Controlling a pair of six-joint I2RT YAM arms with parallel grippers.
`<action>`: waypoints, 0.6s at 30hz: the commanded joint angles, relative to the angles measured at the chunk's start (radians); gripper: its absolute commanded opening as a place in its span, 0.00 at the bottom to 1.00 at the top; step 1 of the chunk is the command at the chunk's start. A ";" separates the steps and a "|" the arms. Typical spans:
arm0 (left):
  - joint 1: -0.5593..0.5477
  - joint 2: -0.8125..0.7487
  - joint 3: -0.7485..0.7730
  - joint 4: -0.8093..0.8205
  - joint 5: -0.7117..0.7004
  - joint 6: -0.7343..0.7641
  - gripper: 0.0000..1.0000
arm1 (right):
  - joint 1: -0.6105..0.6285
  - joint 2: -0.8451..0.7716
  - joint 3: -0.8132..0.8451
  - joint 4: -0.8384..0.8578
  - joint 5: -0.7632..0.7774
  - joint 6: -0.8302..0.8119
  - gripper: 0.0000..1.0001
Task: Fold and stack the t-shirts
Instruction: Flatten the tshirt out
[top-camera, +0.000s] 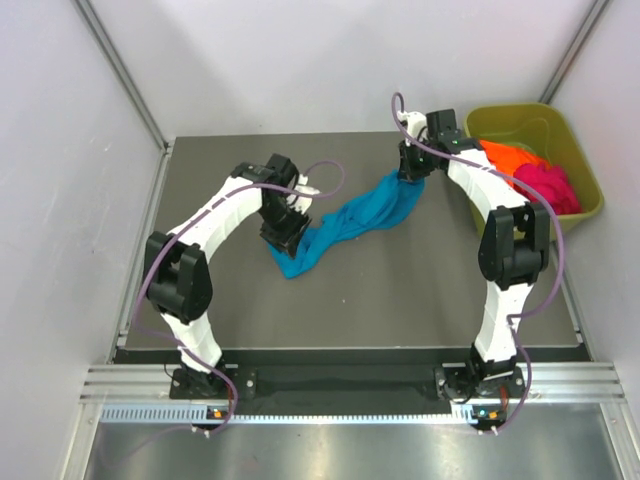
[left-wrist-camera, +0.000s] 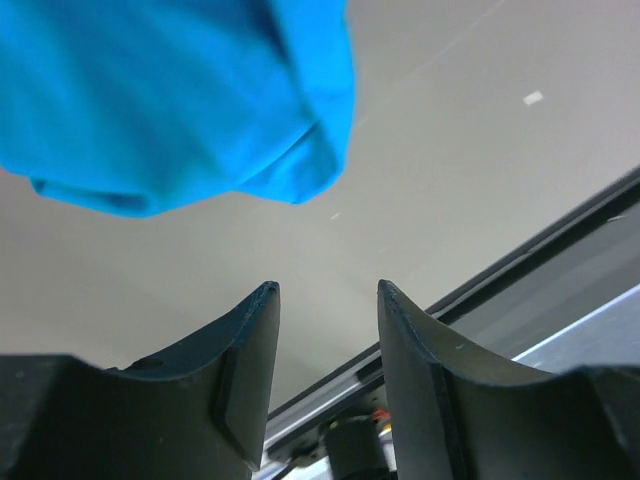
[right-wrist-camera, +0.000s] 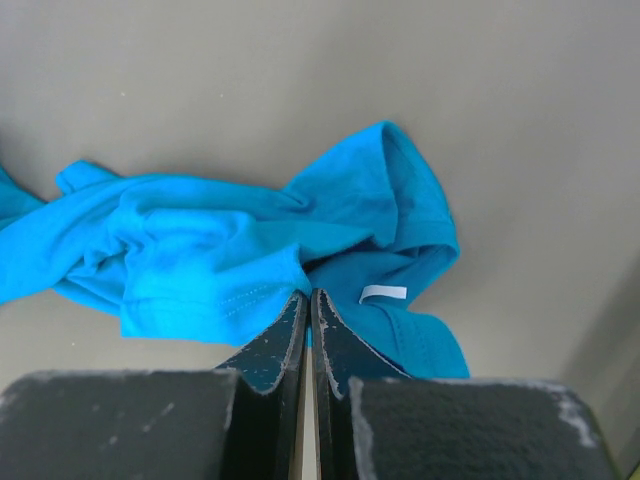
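Note:
My gripper will make the teal-blue t-shirt (top-camera: 367, 213) hang in a narrow, folded band when I lift it, because soft layers (left-wrist-camera: 300, 140) fold over each other at the t-shirt's end.
A teal-blue t-shirt (top-camera: 350, 220) lies bunched in a long diagonal strip across the dark table. In the right wrist view its white neck label (right-wrist-camera: 383, 293) shows. My right gripper (top-camera: 413, 172) (right-wrist-camera: 308, 295) is shut on the cloth at the shirt's far right end, beside the label. At the strip's near left end, my left gripper (top-camera: 283, 235) (left-wrist-camera: 325, 290) is open with nothing between its fingers. The teal cloth (left-wrist-camera: 180, 100) sits just beyond them, apart from the tips. An orange t-shirt (top-camera: 510, 158) and a magenta-pink t-shirt (top-camera: 550, 185) lie crumpled in the tub.
An olive-green plastic tub (top-camera: 510, 115) stands at the table's far right corner, close to my right arm. White walls enclose the table on three sides. A metal rail (left-wrist-camera: 520, 260) runs along the table's near edge.

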 joint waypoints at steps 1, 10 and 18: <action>-0.003 0.005 -0.032 -0.030 -0.068 0.087 0.49 | 0.007 -0.008 0.064 0.019 0.001 -0.003 0.00; -0.044 0.101 -0.073 0.023 -0.048 0.080 0.52 | 0.009 -0.015 0.050 0.016 0.004 -0.011 0.00; -0.052 0.215 -0.084 0.141 -0.094 0.060 0.55 | 0.007 -0.012 0.054 0.014 0.004 -0.012 0.00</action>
